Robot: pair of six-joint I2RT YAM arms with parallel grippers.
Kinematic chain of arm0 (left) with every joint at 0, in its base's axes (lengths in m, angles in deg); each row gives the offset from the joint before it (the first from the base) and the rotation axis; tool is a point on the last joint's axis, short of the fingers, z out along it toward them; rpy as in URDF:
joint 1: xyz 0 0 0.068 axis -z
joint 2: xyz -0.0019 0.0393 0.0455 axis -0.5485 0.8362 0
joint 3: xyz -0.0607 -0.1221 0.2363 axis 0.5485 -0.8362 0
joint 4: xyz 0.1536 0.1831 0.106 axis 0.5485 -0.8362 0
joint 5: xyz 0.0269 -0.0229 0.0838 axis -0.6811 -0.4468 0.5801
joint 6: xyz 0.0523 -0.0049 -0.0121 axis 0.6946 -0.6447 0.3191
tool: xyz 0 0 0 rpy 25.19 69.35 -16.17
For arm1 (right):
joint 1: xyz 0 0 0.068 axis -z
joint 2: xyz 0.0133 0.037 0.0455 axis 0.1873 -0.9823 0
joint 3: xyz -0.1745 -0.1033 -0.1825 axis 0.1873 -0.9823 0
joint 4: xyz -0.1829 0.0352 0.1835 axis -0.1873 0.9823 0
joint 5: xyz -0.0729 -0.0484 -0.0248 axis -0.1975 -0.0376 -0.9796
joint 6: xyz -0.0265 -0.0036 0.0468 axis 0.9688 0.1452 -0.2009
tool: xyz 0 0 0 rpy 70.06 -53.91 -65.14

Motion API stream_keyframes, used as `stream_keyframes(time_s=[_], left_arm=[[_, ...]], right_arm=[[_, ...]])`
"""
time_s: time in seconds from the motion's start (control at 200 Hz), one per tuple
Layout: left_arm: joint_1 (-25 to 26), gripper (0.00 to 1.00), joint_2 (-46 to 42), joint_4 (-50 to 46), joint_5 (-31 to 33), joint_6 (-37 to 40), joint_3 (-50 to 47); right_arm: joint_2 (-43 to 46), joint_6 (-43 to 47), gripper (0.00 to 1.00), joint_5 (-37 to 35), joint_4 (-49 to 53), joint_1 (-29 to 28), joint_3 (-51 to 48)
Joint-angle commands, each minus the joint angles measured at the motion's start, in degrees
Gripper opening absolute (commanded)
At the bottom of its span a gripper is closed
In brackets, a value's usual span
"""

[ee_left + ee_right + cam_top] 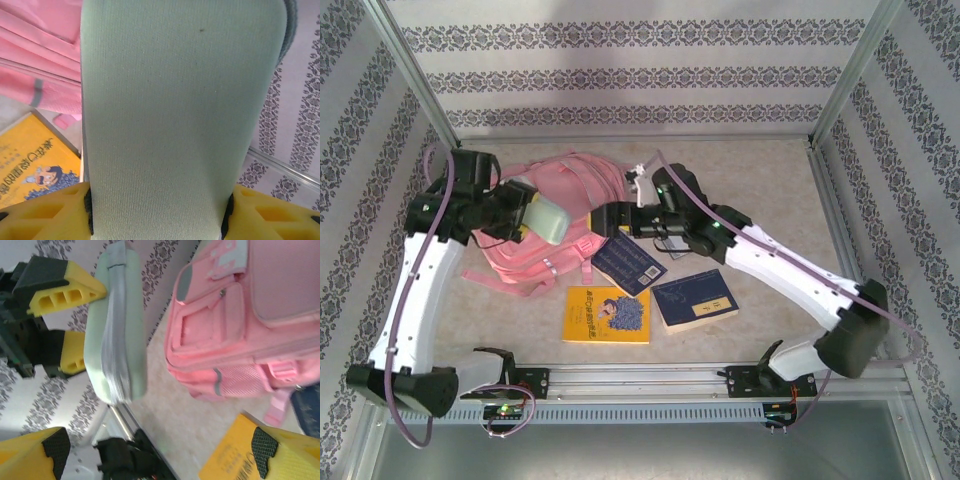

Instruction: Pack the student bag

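Observation:
The robot's left gripper is holding the pouch and the bag's top (585, 182) lies flat, so the right gripper should take the pouch (552, 222) before the left gripper lifts the bag's top.
The student bag (565, 185), pink with white trim, lies on the table at the back left. My left gripper (525, 213) holds a pale green zip pouch (549, 220) in the air above the bag. In the left wrist view the pouch (180, 115) stands between the yellow fingers (45, 215). My right gripper (600, 220) is open and has nothing in it, just right of the pouch. In the right wrist view the pouch (117, 325) hangs left of the bag (240, 325), above my right gripper (157, 455).
Three books lie on the table in front of the bag: a yellow one (607, 315), a dark blue one (628, 262) and a blue one (695, 298). Patterned walls with metal frame posts (415, 75) close in the back and sides.

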Motion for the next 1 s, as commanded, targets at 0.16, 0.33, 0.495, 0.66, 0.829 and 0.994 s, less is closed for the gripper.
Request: stream_keyframes(time_s=[0.16, 0.33, 0.495, 0.66, 0.829, 0.994], left_arm=[[2.28, 0.62, 4.80, 1.91, -2.82, -3.19, 7.17], [2.49, 0.62, 6.71, 2.48, -4.29, -3.39, 9.68], [2.81, 0.62, 8.05, 2.43, -5.07, -3.46, 11.54], [3.87, 0.62, 8.48, 2.39, -4.59, -3.56, 11.67], [5.33, 0.62, 8.11, 3.48, -3.96, -4.52, 9.50], [6.09, 0.64, 8.36, 4.18, -3.38, -4.86, 9.29]], right_arm=[[-8.39, -4.75, 0.98, 0.10, -5.98, -3.35, 10.43], [-11.28, -5.07, 0.98, -1.28, -6.49, -3.64, 11.49], [-13.48, -6.29, 0.92, -2.24, -8.31, -3.64, 12.65], [-14.21, -6.92, 0.84, -4.13, -9.06, -3.30, 13.19], [-13.43, -8.66, 0.68, -4.59, -13.46, -2.68, 11.05], [-13.86, -10.02, 0.49, -3.03, -14.87, -2.41, 10.77]])
